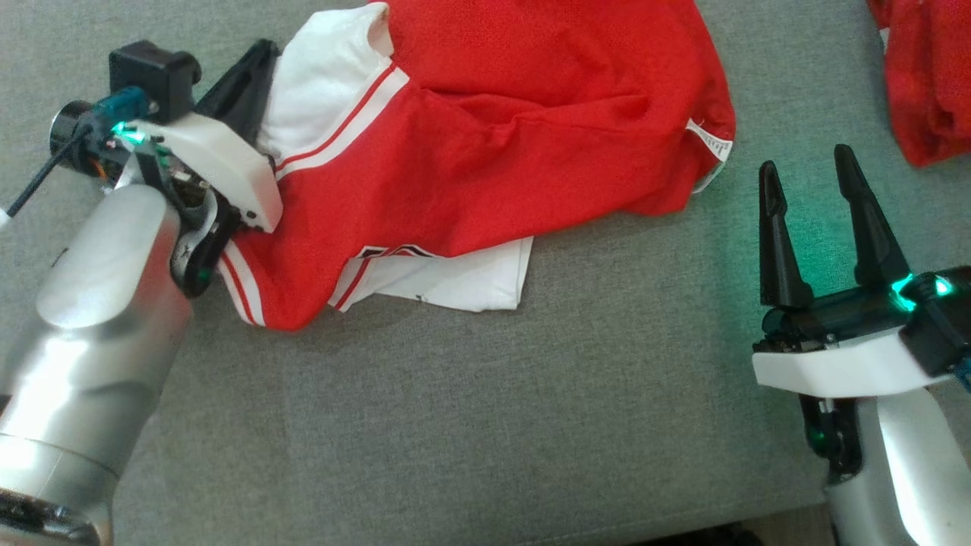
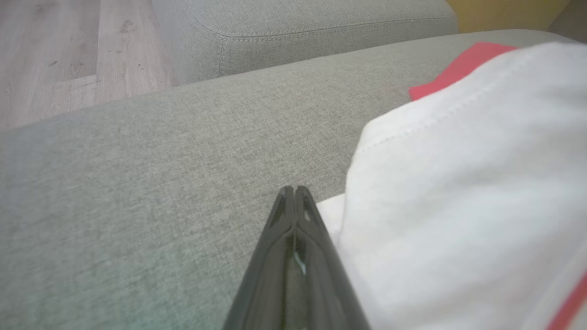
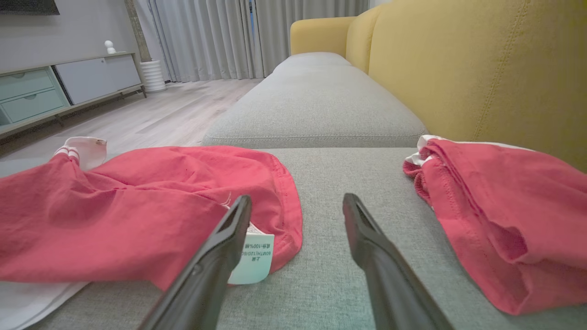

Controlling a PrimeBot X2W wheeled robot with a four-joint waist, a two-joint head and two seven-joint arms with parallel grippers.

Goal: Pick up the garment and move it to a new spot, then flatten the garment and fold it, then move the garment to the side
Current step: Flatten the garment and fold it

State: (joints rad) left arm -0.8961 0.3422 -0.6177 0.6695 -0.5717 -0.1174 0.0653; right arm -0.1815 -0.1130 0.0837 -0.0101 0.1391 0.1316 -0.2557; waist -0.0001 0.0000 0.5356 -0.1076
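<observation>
A white striped panel is peeking out under a fold. I will pull the hem, and I expect the garment to open out and free this panel.
The garment, a bright red jersey with white striped panels, lies crumpled across the grey seat cushion. Its white care label hangs at its right edge. A strip of black number print peeks out under a fold near the front. My left gripper is shut at the garment's left end. In the left wrist view its fingers press together, and the white panel touches their right side. No cloth shows between them. My right gripper stands open just right of the label, above bare cushion, with the label by its left finger.
A smaller bunched red piece with white trim lies at the far right, against the yellow backrest. Another grey cushion continues beyond. Wooden floor lies past the cushion's left end. The cushion's front edge runs near my right arm.
</observation>
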